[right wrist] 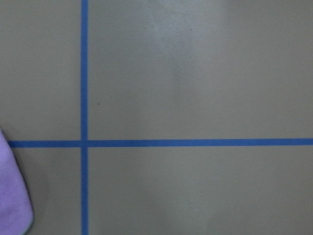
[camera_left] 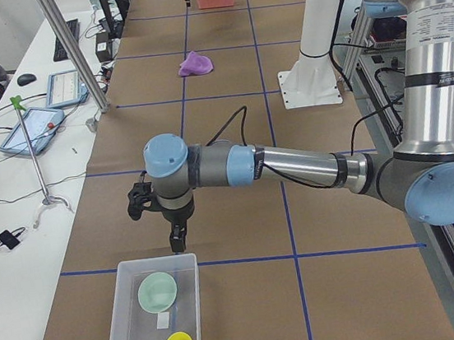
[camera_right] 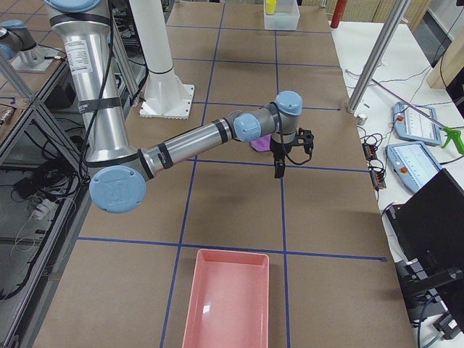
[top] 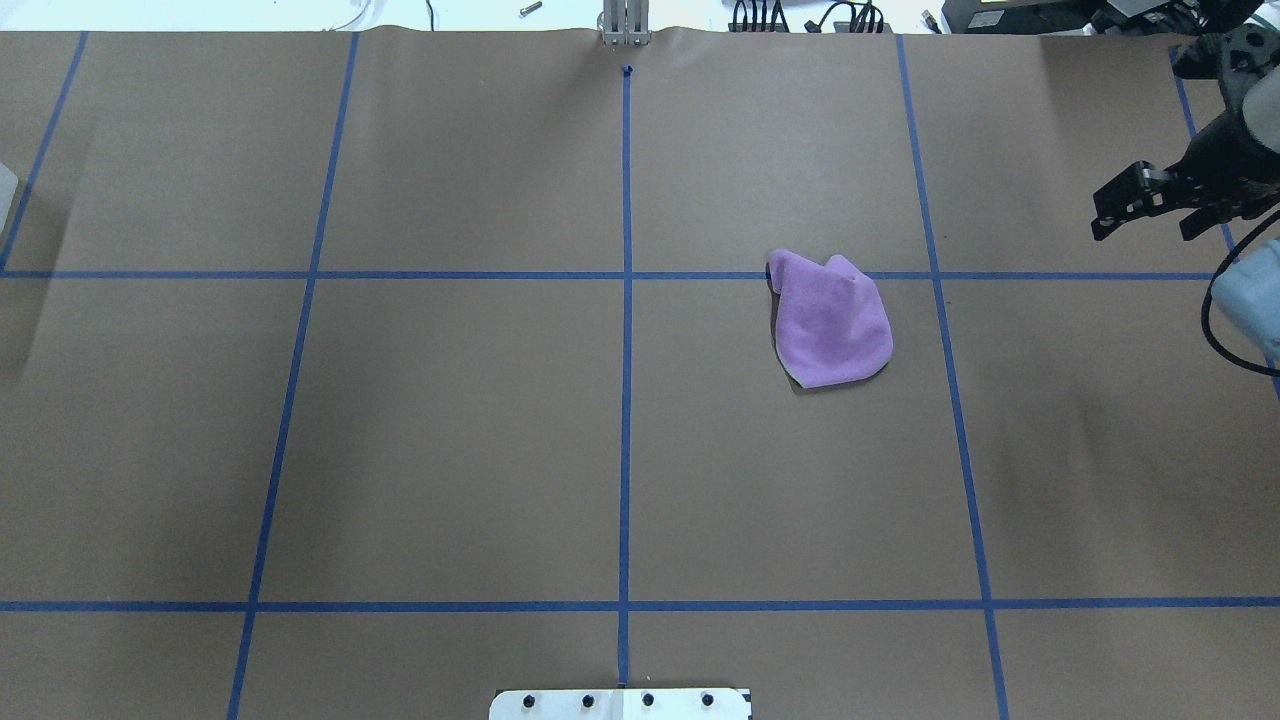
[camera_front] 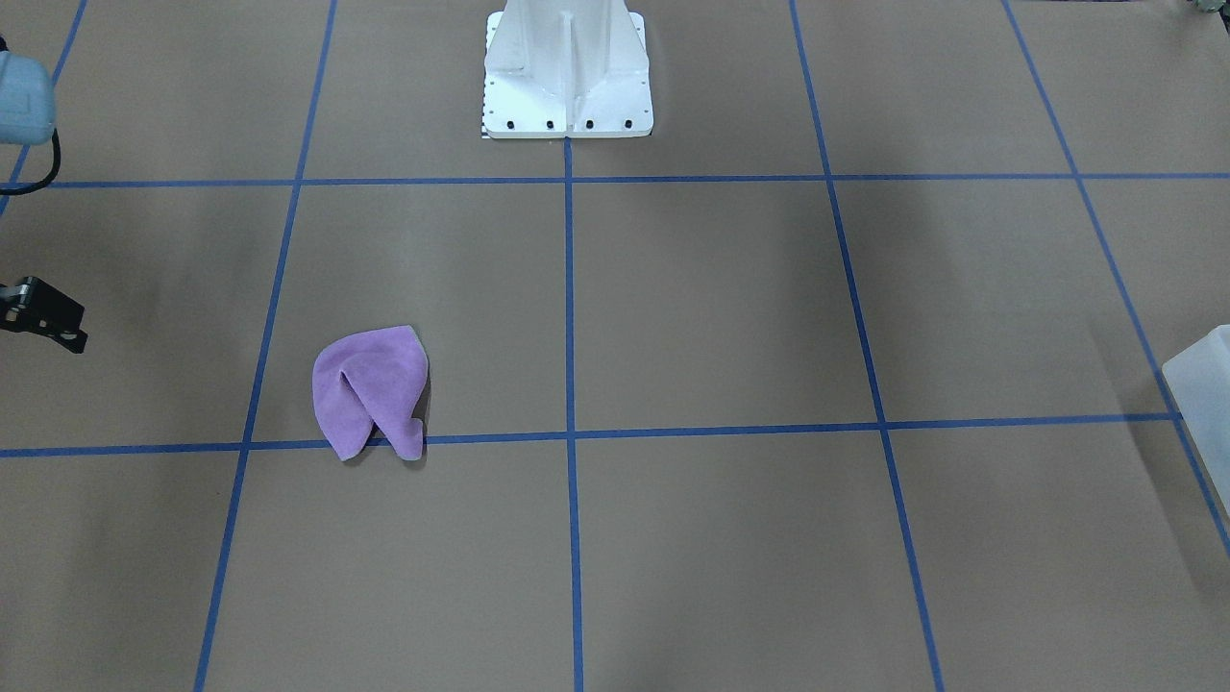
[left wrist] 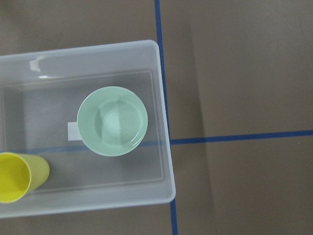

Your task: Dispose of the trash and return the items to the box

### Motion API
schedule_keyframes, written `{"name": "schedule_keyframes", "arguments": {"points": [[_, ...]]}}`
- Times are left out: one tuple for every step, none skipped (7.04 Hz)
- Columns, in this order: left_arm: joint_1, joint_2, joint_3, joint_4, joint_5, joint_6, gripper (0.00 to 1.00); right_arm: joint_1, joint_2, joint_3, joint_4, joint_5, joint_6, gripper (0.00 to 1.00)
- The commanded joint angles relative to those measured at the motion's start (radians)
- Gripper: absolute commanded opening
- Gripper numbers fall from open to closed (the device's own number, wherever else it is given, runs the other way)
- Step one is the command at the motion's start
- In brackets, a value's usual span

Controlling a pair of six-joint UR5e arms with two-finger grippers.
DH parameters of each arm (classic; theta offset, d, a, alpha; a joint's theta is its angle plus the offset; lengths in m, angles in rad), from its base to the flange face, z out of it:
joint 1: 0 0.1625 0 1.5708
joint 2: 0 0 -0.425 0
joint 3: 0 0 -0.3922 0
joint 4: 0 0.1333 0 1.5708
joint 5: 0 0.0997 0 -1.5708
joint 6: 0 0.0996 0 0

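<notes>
I expect the purple cloth (camera_front: 371,367) to stay bunched, its narrow ends hanging down, when I lift it, because an overlapping fold (camera_front: 388,413) already gathers its middle.
A crumpled purple cloth (top: 830,320) lies on the brown table right of centre; it also shows in the front view (camera_front: 370,399) and at the lower left edge of the right wrist view (right wrist: 11,196). My right gripper (top: 1148,222) hangs open and empty to the right of the cloth, well apart from it. A clear box (left wrist: 164,147) holds a green bowl (left wrist: 112,121) and a yellow cup (left wrist: 17,177). My left gripper (camera_left: 176,241) hovers over the box's edge; it shows only in the left side view, so I cannot tell if it is open or shut.
A pink tray (camera_right: 228,297) stands at the table's end on my right side. The white robot base (camera_front: 567,72) stands at the middle of the table edge. Blue tape lines divide the table into squares. A corner of the clear box (camera_front: 1201,384) shows in the front view.
</notes>
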Motion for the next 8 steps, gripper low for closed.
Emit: {"name": "schedule_keyframes", "arguments": {"points": [[0.006,0.032,-0.031,0.028,0.004,0.015,1.0,-0.152,0.107,-0.001,0.0,-0.079,0.22,1.0],[0.006,0.032,-0.03,0.028,0.002,0.015,1.0,-0.22,0.151,-0.001,0.0,-0.139,0.292,1.0],[0.006,0.032,-0.03,0.028,0.002,0.015,1.0,-0.28,0.182,-0.008,0.003,-0.174,0.34,1.0],[0.006,0.032,-0.028,0.026,0.002,0.018,1.0,-0.337,0.196,-0.022,0.059,-0.226,0.393,1.0],[0.006,0.032,-0.025,0.025,0.002,0.018,1.0,-0.381,0.198,-0.061,0.121,-0.26,0.449,1.0],[0.006,0.032,-0.021,0.019,0.002,0.018,1.0,-0.392,0.198,-0.112,0.205,-0.279,0.461,0.92],[0.006,0.032,-0.022,0.019,0.002,0.018,1.0,-0.392,0.196,-0.126,0.227,-0.28,0.462,0.69],[0.006,0.034,-0.022,0.019,0.002,0.018,1.0,-0.392,0.196,-0.126,0.227,-0.286,0.462,0.46]]}}
